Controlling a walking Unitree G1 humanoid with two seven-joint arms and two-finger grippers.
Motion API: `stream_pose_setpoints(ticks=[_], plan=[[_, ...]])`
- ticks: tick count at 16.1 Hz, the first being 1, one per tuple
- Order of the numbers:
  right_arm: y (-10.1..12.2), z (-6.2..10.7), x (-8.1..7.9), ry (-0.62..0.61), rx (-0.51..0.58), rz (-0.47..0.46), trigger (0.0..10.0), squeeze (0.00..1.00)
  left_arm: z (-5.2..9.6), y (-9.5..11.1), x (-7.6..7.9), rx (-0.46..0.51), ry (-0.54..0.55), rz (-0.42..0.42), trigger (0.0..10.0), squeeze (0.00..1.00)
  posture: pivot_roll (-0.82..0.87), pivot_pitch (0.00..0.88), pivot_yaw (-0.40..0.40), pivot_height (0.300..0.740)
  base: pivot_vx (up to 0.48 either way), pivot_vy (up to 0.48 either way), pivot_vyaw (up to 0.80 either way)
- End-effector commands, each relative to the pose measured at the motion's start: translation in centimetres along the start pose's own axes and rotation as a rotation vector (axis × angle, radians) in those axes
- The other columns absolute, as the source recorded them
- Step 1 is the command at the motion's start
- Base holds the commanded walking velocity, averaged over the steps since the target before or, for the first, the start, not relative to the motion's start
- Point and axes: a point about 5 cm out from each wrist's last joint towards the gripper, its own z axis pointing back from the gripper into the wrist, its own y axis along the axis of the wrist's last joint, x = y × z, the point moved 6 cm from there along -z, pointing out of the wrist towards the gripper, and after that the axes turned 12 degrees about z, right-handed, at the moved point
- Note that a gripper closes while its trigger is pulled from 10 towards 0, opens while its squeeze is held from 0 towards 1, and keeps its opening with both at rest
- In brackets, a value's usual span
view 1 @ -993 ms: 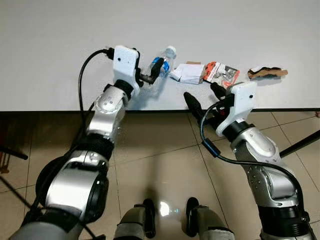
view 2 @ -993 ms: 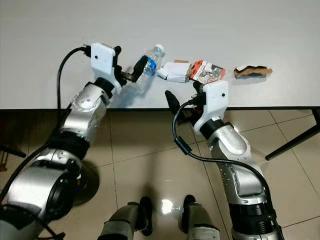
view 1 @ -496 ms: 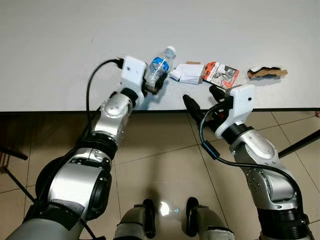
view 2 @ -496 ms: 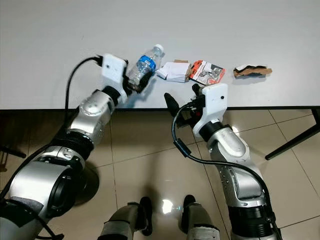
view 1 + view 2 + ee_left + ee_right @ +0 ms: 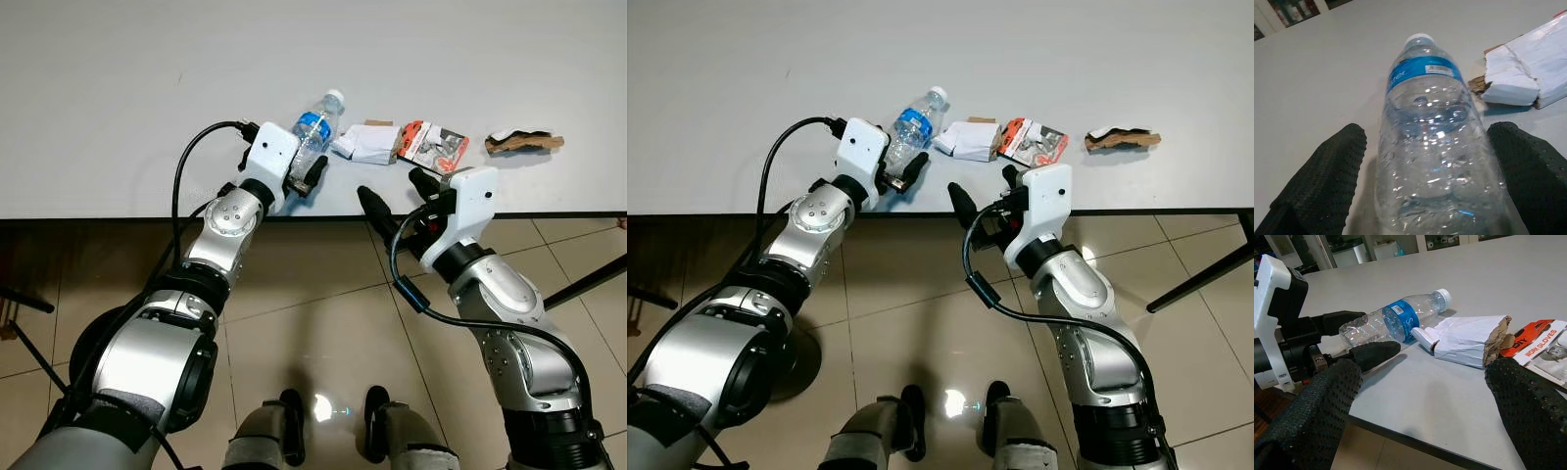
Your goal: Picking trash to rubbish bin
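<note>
My gripper will make the clear plastic bottle's side bend inward when it squeezes and lifts the bottle, because only droplets cling to the bottle's see-through side.
A clear plastic bottle with a blue label and white cap lies on the white table near its front edge. My left gripper is open, with its black fingers on either side of the bottle's lower half. A small gap shows at one finger. My right gripper is open wide at the table's front edge. It points at a crumpled white paper packet lying just right of the bottle.
A red and white glove package lies right of the white packet. Farther right is a brown scrap. Brown floor tiles run below the table edge, and a dark table leg slants at the right.
My left gripper swung in from the left and lowered toward the table, and its fingers now straddle the bottle's lower half. The right arm barely moved.
</note>
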Motion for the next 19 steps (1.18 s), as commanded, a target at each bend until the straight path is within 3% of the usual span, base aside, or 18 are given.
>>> stream_pose_setpoints(ticks=[1,7,8,10,11,12,13,14,19], plan=[[0.41,0.25,-0.61,0.019,0.013,-0.012,10.0,0.00,0.35,-1.23,-0.55,-0.040,0.038,0.021,10.0,0.00,-0.01,0.304,0.106,0.740,0.000,0.000,0.00],[0.40,0.33,-0.52,0.017,0.011,-0.010,10.0,0.00,0.49,-1.98,0.03,-0.046,0.037,0.084,10.0,0.00,-0.01,0.308,0.103,0.740,0.000,0.000,0.00],[0.41,0.34,-0.52,0.016,0.011,-0.011,10.0,0.00,0.51,-1.99,0.05,-0.044,0.036,0.087,5.4,0.00,-0.01,0.309,0.102,0.740,0.000,0.000,0.00],[0.41,0.37,-0.53,0.017,0.010,-0.012,10.0,0.00,0.55,-1.99,0.12,-0.039,0.030,0.092,2.6,0.00,-0.01,0.309,0.101,0.740,0.000,0.000,0.00],[0.42,0.36,-0.54,0.018,0.010,-0.012,10.0,0.00,0.56,-1.98,0.12,-0.039,0.030,0.092,2.6,0.00,-0.01,0.310,0.102,0.740,0.000,0.000,0.00],[0.42,0.34,-0.53,0.017,0.010,-0.012,10.0,0.00,0.57,-1.98,0.15,-0.038,0.026,0.091,0.9,0.00,-0.01,0.308,0.102,0.740,0.000,0.000,0.00],[0.43,0.33,-0.52,0.016,0.010,-0.012,10.0,0.00,0.58,-1.96,0.14,-0.037,0.025,0.092,1.0,0.00,-0.01,0.308,0.102,0.740,0.000,0.000,0.00],[0.41,0.32,-0.51,0.015,0.010,-0.012,10.0,0.00,0.58,-1.94,0.15,-0.036,0.023,0.091,0.0,0.00,-0.01,0.308,0.103,0.740,0.000,0.000,0.00],[0.38,0.27,-0.44,0.013,0.009,-0.011,10.0,0.00,0.54,-1.75,0.21,-0.029,0.016,0.082,0.0,0.00,-0.01,0.308,0.103,0.740,0.000,0.000,0.00]])
